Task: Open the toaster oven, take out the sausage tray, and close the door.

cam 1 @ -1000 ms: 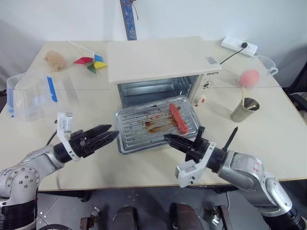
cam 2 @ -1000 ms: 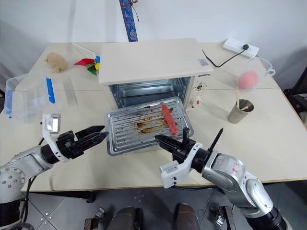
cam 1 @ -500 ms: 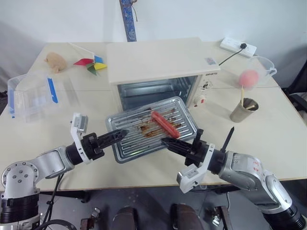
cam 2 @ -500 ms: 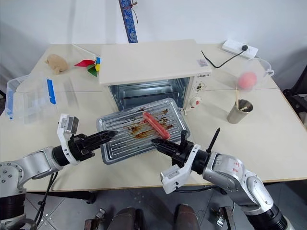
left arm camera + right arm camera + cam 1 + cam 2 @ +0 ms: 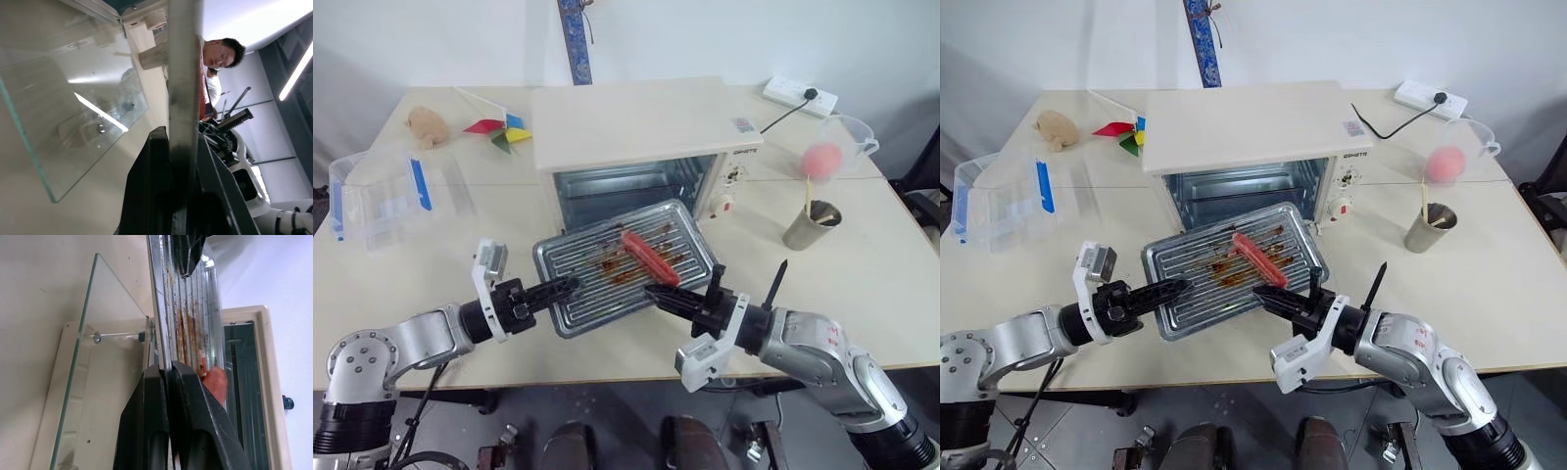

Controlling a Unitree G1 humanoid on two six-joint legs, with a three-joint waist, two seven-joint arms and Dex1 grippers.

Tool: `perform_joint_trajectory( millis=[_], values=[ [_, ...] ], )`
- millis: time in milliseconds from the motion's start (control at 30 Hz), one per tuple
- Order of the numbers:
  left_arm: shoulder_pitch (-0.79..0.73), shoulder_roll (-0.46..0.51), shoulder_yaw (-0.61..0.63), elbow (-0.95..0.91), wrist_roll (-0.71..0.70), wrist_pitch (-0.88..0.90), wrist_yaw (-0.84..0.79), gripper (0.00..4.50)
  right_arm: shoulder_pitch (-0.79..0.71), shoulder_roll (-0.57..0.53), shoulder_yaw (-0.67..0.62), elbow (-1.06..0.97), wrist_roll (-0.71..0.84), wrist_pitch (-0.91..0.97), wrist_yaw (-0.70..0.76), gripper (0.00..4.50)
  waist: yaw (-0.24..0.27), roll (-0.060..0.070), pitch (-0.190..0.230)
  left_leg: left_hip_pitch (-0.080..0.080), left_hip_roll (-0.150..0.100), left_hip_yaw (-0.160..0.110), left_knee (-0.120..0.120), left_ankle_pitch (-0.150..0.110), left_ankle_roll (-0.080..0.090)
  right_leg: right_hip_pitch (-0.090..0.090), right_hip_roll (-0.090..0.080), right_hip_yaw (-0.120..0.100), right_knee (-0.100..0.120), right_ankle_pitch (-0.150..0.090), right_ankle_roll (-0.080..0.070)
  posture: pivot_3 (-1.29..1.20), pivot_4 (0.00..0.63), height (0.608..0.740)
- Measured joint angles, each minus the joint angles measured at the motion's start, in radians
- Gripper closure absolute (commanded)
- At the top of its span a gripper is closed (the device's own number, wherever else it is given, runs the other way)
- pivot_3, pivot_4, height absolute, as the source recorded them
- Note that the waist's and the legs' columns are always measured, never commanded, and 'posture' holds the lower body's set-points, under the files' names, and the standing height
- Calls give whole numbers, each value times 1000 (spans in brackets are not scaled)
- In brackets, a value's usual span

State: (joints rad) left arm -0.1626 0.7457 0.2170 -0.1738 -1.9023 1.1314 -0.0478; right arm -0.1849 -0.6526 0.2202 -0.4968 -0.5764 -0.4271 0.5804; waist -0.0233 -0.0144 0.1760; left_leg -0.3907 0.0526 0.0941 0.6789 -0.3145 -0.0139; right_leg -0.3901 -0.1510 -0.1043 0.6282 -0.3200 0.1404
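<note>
The sausage tray [image 5: 619, 268] is hanging over the folded-down door, so next my left gripper moves the tray out of the way while my right gripper lets go of the tray's rim to close the door [image 5: 101, 382].
The cream toaster oven [image 5: 636, 117] stands at the table's middle with its shiny cavity showing. Its glass door [image 5: 112, 396] lies folded down flat in front. The sausage tray [image 5: 602, 269], silver and ribbed with brown grease marks, hangs just above the door and slopes slightly. The red sausage [image 5: 649, 258] lies slantwise near its right half. My left gripper [image 5: 568, 285] is shut on the tray's left rim, which shows edge-on between its fingers [image 5: 156, 171]. On the front right rim, my right gripper [image 5: 654, 292] is also shut, its fingers [image 5: 188, 382] pinching the metal.
A clear plastic box with blue latches [image 5: 382, 196] sits at the left. A pinwheel [image 5: 499, 130] and a plush toy [image 5: 426, 122] lie at the back left. At the right stand a metal cup [image 5: 808, 225], a measuring jug [image 5: 837, 147] and a power strip [image 5: 800, 95]. A person [image 5: 220, 54] is nearby.
My left gripper has come in from the left, rolled over and shut on the tray's left rim. The tray has tilted and the sausage has slid from its right end toward the middle.
</note>
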Motion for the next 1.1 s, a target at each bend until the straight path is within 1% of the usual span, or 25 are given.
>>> perform_joint_trajectory(
  millis=[133, 267, 300, 400, 567, 600, 700, 767, 833, 933, 967, 1100],
  values=[
    [1, 21, -26, 28, -53, -13, 24, 4487, -23, 11, 10, 0, 47, 42, 60, 4500, 0, 0, 0, 0, 0, 0, 0, 0, 0, 0, 0, 0, 0, 0, 0, 0, 150, 740],
    [9, 21, -42, 35, -70, -25, 37, 4487, -29, 14, 12, -9, 94, 88, 122, 4500, 3, 0, 0, 0, 0, 0, 0, 0, 0, 0, 0, 0, 0, 0, 0, 0, 150, 740],
    [13, 21, -47, 37, -71, -27, 39, 4500, -31, 12, 14, -12, 118, 104, 143, 3892, 3, 0, 0, 0, 0, 0, 0, 0, 0, 0, 0, 0, 0, 0, 0, 0, 150, 740],
    [15, 20, -66, 39, -77, -28, 37, 4500, -32, 14, 16, -20, 247, 164, 205, 2963, 3, 0, 0, 0, 0, 0, 0, 0, 0, 0, 0, 0, 0, 0, 0, 0, 150, 740],
    [14, 20, -78, 40, -78, -30, 35, 4500, -52, 11, 15, -58, 352, 210, 255, 1346, 3, 0, 0, 0, 0, 0, 0, 0, 0, 0, 0, 0, 0, 0, 0, 0, 150, 740],
    [13, 20, -79, 40, -78, -30, 35, 4500, -59, 10, 15, -65, 376, 224, 267, 962, 3, 0, 0, 0, 0, 0, 0, 0, 0, 0, 0, 0, 0, 0, 0, 0, 150, 740],
    [13, 17, -81, 43, -78, -25, 33, 4500, -72, 5, 8, -87, 431, 282, 289, 26, 5, 0, 0, 0, 0, 0, 0, 0, 0, 0, 0, 0, 0, 0, 0, 0, 150, 740],
    [13, 9, -83, 46, -78, -14, 30, 4500, -81, -2, -1, -99, 526, 383, 321, 26, 8, 0, 0, 0, 0, 0, 0, 0, 0, 0, 0, 0, 0, 0, 0, 0, 150, 740],
    [8, -6, -87, 51, -78, -7, 24, 4500, -94, -31, -22, -123, 662, 528, 365, 26, 16, 0, 0, 0, 0, 0, 0, 0, 1, 0, 0, 0, -1, 0, 0, 0, 150, 740],
    [9, -13, -89, 78, -57, -8, 48, 4500, -137, -57, -96, -204, 862, 689, 389, 26, 21, 1, 0, 0, 0, 1, 0, -1, 1, 0, 0, 1, -1, 0, 0, 0, 150, 740],
    [10, -21, -89, 78, -57, -7, 51, 4500, -149, -74, -129, -228, 951, 752, 394, 26, 23, 0, 0, 0, 0, 0, 0, -1, 1, 0, 0, 1, 0, 0, 0, 0, 150, 740],
    [17, -28, -82, 78, -57, -1, 53, 4500, -186, -112, -197, -219, 1108, 890, 401, 26, 23, 0, 0, 0, -1, 1, 0, -1, 2, 0, 0, 2, -1, 0, 0, 0, 150, 740]
  ],
)
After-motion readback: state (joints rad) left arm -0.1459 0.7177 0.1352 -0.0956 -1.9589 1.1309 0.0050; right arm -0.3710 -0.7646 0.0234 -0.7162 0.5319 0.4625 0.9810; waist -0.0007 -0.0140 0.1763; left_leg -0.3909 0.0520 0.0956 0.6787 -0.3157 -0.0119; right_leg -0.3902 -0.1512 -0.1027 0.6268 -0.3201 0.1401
